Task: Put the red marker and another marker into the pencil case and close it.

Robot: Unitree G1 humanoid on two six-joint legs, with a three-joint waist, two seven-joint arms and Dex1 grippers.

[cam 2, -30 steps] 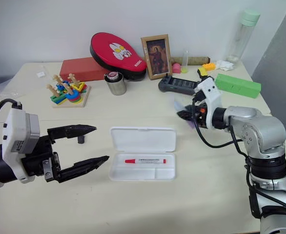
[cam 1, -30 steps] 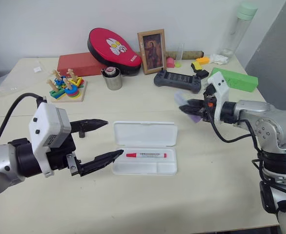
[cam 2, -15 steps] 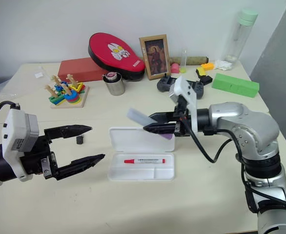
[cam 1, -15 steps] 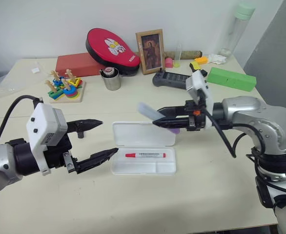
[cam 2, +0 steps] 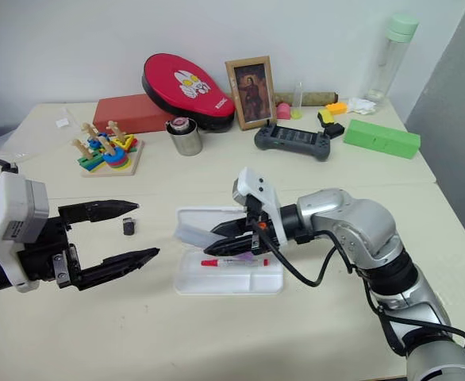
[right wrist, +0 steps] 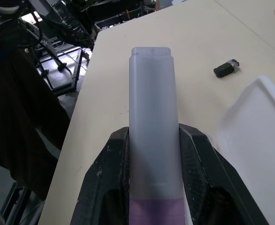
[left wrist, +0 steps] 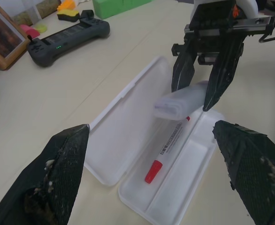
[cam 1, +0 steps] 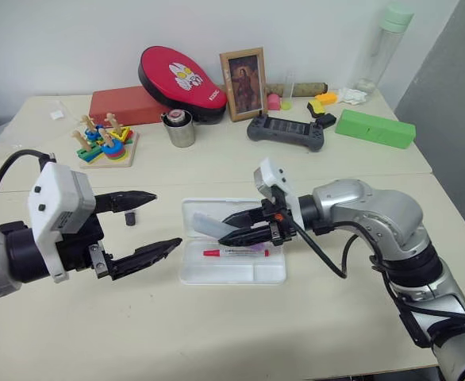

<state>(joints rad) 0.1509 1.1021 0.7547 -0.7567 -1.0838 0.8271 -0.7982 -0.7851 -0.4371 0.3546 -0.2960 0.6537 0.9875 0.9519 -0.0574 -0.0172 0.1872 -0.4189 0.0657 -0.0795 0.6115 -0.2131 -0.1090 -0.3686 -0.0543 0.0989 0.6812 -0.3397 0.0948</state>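
The pencil case's section point(cam 1: 218, 273) beside the red marker is empty. My right gripper keeps lowering the lilac marker there until it rests inside.
The white pencil case point(cam 1: 256, 271) lies open mid-table, lid folded back. In its tray rests the red marker point(cam 1: 236, 253), a slim white barrel with a red cap. My right gripper point(cam 1: 224, 230) is shut on another marker, the long frosted one point(cam 1: 210, 226) with a purple end, and holds it just above the case, pointing toward my left arm. In the right wrist view the frosted marker point(right wrist: 151, 136) sticks out between the black fingers point(right wrist: 111, 168). To the left of the case my left gripper point(cam 1: 167, 220) is wide open and empty. The left wrist view looks onto the case point(left wrist: 128, 122) and the held marker point(left wrist: 179, 99).
A small black piece point(cam 1: 129, 218) lies on the table between the left gripper's fingers. Along the back stand a stacking toy point(cam 1: 104, 143), a metal cup point(cam 1: 181, 127), a picture frame point(cam 1: 244, 71), a game controller point(cam 1: 286, 131) and a green box point(cam 1: 375, 128).
My right gripper has swung from the table's right side leftward and nearer, carrying the frosted marker to just above the open case. The left gripper has stayed open and drawn back a little to the left.
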